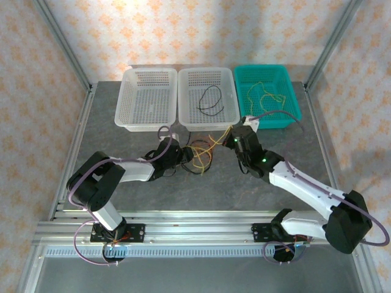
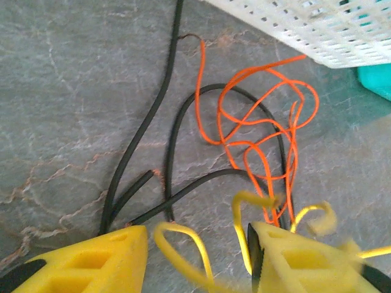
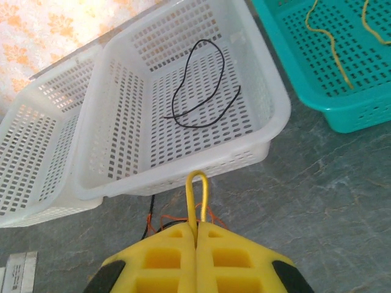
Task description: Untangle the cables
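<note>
The yellow cable is stretched tight from the tangle (image 1: 219,139), so my right gripper should move back toward my left gripper to loosen the cable before going to the teal basket.
The cables lie tangled (image 1: 201,154) on the grey table between my two grippers. In the left wrist view an orange cable (image 2: 256,122) loops over black cables (image 2: 177,128). A yellow cable (image 2: 183,247) curls loosely through the gap of my left gripper (image 2: 197,235), whose jaws stand open around it. That gripper (image 1: 185,157) sits at the tangle's left side. At the tangle's right side is my right gripper (image 1: 229,140). It (image 3: 197,224) is shut on a loop of yellow cable (image 3: 197,192) that sticks up between its fingers.
Three baskets stand at the back: a white one (image 1: 148,116) on the left, a white middle one (image 1: 208,119) holding a black cable (image 1: 211,101), and a teal one (image 1: 292,116) with yellow cables (image 1: 263,94). The middle basket's front wall (image 3: 183,177) is close ahead of my right gripper.
</note>
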`<state>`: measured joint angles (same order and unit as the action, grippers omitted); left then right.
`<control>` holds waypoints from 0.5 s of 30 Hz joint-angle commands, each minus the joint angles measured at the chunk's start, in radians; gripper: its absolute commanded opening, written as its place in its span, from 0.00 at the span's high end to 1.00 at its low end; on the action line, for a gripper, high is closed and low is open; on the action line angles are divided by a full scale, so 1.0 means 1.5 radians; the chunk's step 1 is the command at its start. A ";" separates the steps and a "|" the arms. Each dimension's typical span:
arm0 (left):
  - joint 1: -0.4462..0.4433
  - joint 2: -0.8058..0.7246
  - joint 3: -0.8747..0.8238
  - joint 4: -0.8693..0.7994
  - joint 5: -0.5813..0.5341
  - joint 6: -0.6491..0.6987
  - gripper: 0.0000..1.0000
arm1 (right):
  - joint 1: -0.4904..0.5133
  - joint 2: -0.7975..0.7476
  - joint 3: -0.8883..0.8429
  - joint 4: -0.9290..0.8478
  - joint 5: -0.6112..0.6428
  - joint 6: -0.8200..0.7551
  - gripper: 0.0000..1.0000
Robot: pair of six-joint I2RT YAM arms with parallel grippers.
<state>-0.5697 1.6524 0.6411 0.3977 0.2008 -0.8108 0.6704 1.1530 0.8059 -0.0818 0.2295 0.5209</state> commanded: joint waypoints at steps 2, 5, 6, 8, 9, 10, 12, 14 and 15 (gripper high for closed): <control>0.001 0.009 -0.029 -0.030 -0.043 0.006 0.53 | -0.020 -0.028 0.000 -0.007 0.077 -0.029 1.00; 0.002 -0.002 -0.031 -0.036 -0.052 0.009 0.52 | -0.022 -0.031 0.003 -0.015 0.088 -0.033 1.00; 0.002 -0.006 -0.031 -0.039 -0.056 0.011 0.52 | -0.023 -0.032 0.005 -0.017 0.094 -0.034 1.00; 0.004 -0.008 -0.031 -0.047 -0.059 0.013 0.51 | -0.023 -0.034 0.007 -0.027 0.113 -0.031 1.00; 0.005 -0.010 -0.033 -0.048 -0.061 0.014 0.51 | -0.023 -0.035 0.010 -0.037 0.128 -0.026 1.00; 0.007 -0.012 -0.035 -0.046 -0.060 0.014 0.49 | -0.024 -0.036 0.012 -0.046 0.142 -0.022 1.00; 0.015 -0.017 -0.041 -0.044 -0.056 0.014 0.44 | -0.024 -0.038 0.018 -0.071 0.177 -0.007 1.00; 0.023 -0.028 -0.049 -0.037 -0.052 0.015 0.39 | -0.025 -0.037 0.024 -0.091 0.202 0.001 1.00; 0.027 -0.038 -0.056 -0.028 -0.049 0.017 0.35 | -0.025 -0.037 0.024 -0.095 0.208 0.001 1.00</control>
<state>-0.5632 1.6241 0.6060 0.4179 0.1825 -0.8093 0.6598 1.1339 0.8059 -0.1917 0.3450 0.5007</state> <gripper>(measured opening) 0.618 0.038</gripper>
